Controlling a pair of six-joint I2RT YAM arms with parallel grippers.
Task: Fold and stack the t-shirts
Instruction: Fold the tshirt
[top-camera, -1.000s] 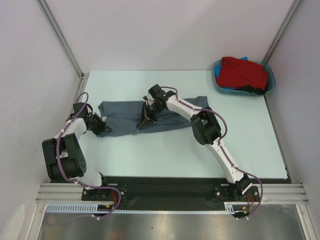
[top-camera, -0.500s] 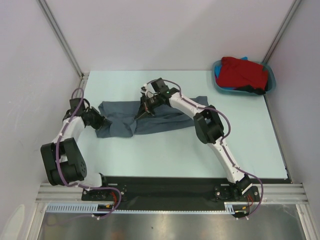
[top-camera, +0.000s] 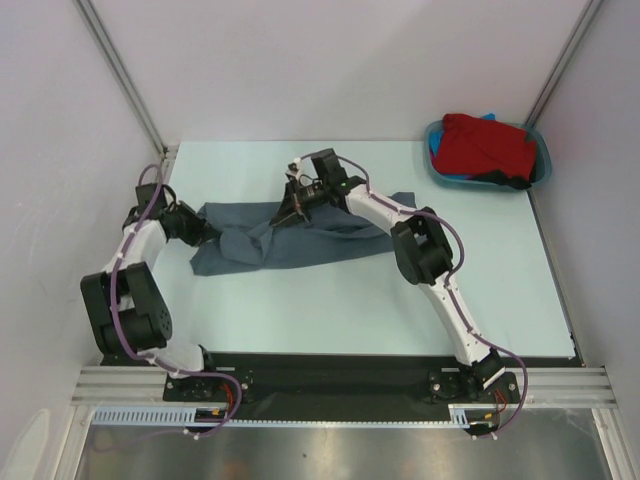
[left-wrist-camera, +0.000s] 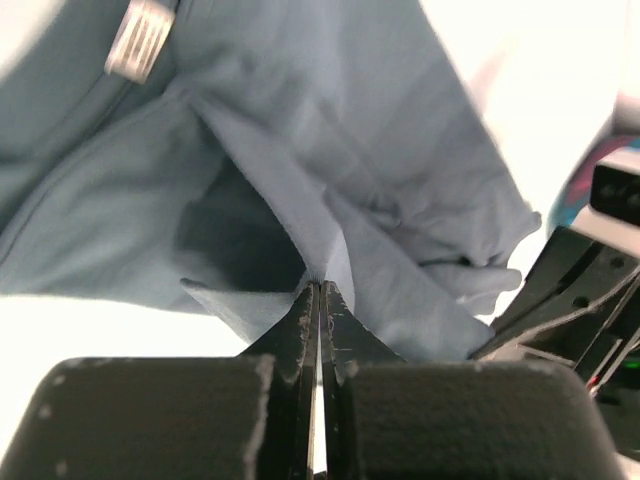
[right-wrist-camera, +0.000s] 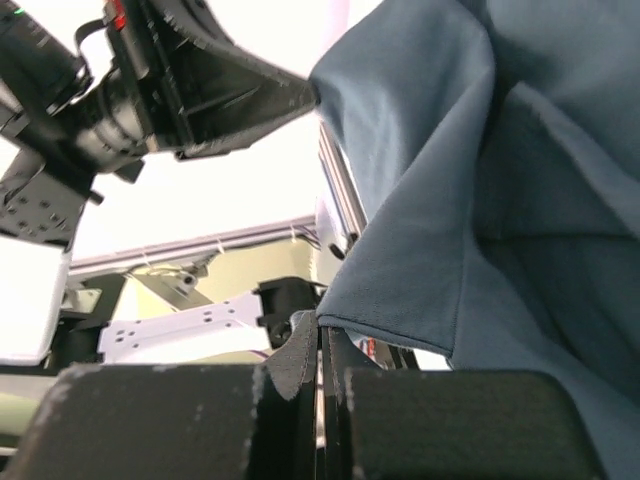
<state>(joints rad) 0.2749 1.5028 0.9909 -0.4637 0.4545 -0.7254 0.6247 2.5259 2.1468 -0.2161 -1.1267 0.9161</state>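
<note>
The t-shirt's end (top-camera: 236, 248) is folded over, so I should move my right gripper away and pull the layer (left-wrist-camera: 180, 95) beside the label outward, away from my base, with my left gripper.
A dark slate-grey t-shirt (top-camera: 300, 240) lies crumpled across the middle of the table. My left gripper (top-camera: 207, 232) is shut on its left edge; the left wrist view shows the cloth (left-wrist-camera: 330, 180) pinched at the fingertips (left-wrist-camera: 320, 290). My right gripper (top-camera: 290, 213) is shut on the shirt's upper middle edge and holds it lifted; the right wrist view shows the hem (right-wrist-camera: 420, 270) clamped in the jaws (right-wrist-camera: 322, 335). A bright red t-shirt (top-camera: 485, 148) lies bunched in the teal tub, with bits of blue and black cloth beside it.
The teal plastic tub (top-camera: 541, 160) stands at the back right corner of the table. White walls with metal posts close in the table on the left, back and right. The arm bases sit on the black rail at the near edge.
Both grippers have moved away from me toward the back of the table, dragging the grey shirt with them. The shirt's left end has bunched up more.
</note>
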